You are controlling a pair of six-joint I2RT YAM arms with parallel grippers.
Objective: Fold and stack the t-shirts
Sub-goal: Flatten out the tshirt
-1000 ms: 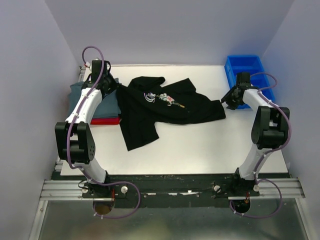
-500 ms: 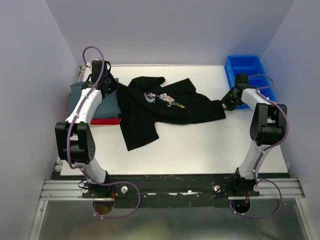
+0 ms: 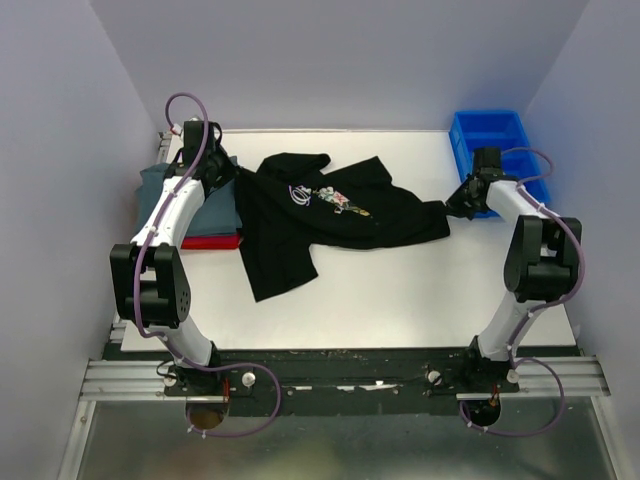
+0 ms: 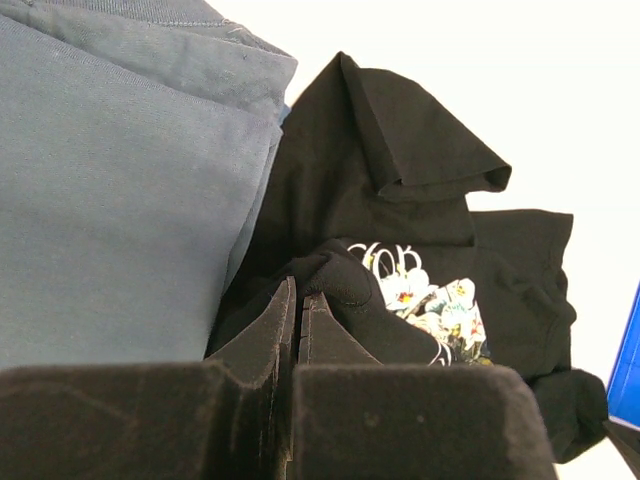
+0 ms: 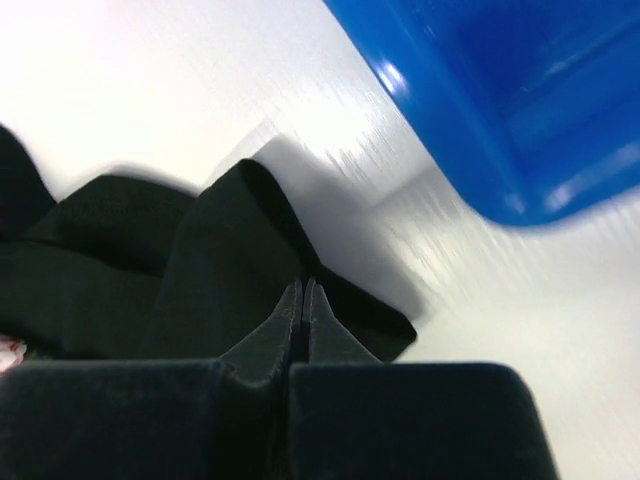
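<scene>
The corner of the black t-shirt dangles loose beyond the t-shirt's raised fold in the robot's right gripper. The robot should grab that corner and pull it clear of the blue bin.
The black t-shirt with a floral chest print lies crumpled and spread across the middle of the table. My left gripper is at the shirt's left edge, its jaws shut with a bunch of black cloth pinched at the tips. My right gripper is at the shirt's right end, jaws shut on a raised fold of the black cloth. A folded slate grey-blue t-shirt lies at the far left on top of a red t-shirt, of which only an edge shows.
A blue plastic bin stands at the back right corner, just behind the right gripper; its rim is close in the right wrist view. Purple walls enclose the table on three sides. White tabletop lies in front of the shirt.
My right gripper's jaws have shut on the right end of the black t-shirt, and its wrist shifted slightly. The left arm and the shirts have not moved.
</scene>
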